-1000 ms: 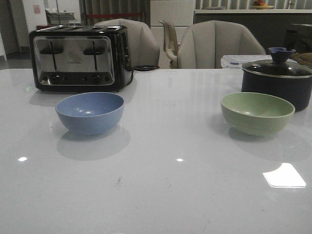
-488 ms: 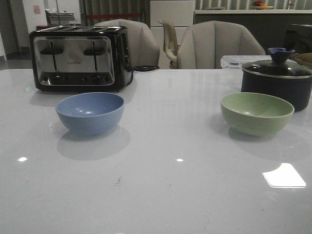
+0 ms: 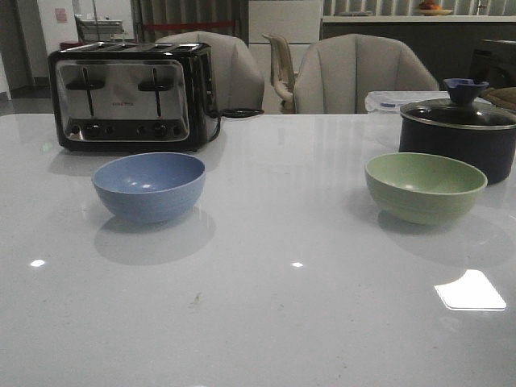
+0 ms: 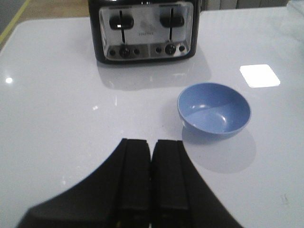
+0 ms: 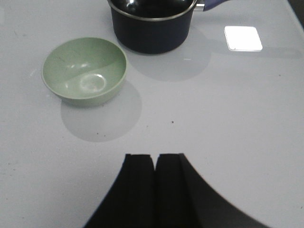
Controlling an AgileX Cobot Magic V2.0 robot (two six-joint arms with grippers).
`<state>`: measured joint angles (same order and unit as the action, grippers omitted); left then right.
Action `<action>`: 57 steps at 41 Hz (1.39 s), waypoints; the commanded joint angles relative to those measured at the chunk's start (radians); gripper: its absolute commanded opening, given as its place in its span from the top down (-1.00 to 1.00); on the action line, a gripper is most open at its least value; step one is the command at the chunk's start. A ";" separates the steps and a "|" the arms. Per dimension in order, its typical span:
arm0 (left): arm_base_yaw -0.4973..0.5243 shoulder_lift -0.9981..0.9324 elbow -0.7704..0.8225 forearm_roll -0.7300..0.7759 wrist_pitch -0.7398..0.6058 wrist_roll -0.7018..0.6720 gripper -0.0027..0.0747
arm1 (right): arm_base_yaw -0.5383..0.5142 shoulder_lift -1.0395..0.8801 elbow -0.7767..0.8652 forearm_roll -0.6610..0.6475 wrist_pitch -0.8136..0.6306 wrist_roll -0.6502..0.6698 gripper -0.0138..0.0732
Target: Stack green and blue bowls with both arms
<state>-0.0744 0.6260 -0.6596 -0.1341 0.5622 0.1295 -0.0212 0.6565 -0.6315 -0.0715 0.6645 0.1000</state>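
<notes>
The green bowl (image 3: 425, 188) is far away by the pot, so the robot's right gripper should put it down at the table's middle (image 3: 306, 310) before the left gripper brings the blue bowl over.
The dusty blue bowl (image 3: 149, 186) stands upright and empty on the left of the white table, in front of the toaster. The sage green bowl (image 3: 425, 186) stands upright and empty on the right, just in front of the dark pot. Neither arm shows in the front view. In the left wrist view my left gripper (image 4: 151, 142) is shut with nothing in it, well short of the blue bowl (image 4: 213, 108). In the right wrist view my right gripper (image 5: 155, 157) is shut and empty, apart from the green bowl (image 5: 84, 71).
A black-and-chrome toaster (image 3: 131, 97) stands at the back left. A dark navy lidded pot (image 3: 459, 133) sits at the back right, close behind the green bowl. Chairs (image 3: 363, 74) line the table's far edge. The white tabletop (image 3: 274, 274) stretches between the bowls.
</notes>
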 commanded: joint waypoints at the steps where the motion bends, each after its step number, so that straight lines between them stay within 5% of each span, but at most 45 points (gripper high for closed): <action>1: 0.000 0.045 -0.029 -0.015 -0.059 -0.006 0.65 | -0.005 0.057 -0.027 -0.015 -0.083 -0.002 0.52; 4: 0.000 0.065 -0.029 -0.017 -0.061 -0.006 0.50 | -0.005 0.092 -0.027 -0.015 -0.084 -0.002 0.27; 9: 0.000 0.083 -0.029 -0.017 -0.067 -0.006 -0.12 | -0.005 0.163 -0.028 -0.014 -0.108 -0.002 -0.40; 14: 0.000 0.091 -0.029 -0.017 -0.082 -0.006 -0.57 | -0.005 0.247 -0.052 0.005 -0.134 -0.002 -0.73; 29: 0.000 0.091 -0.029 -0.017 -0.090 -0.006 -0.58 | -0.003 0.639 -0.303 0.124 -0.129 -0.002 -0.74; 57: 0.000 0.091 -0.029 -0.017 -0.090 -0.006 -0.58 | -0.003 1.233 -0.739 0.157 -0.116 -0.002 -0.71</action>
<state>-0.0744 0.7129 -0.6596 -0.1379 0.5518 0.1280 -0.0212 1.9027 -1.3095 0.0809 0.5668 0.1000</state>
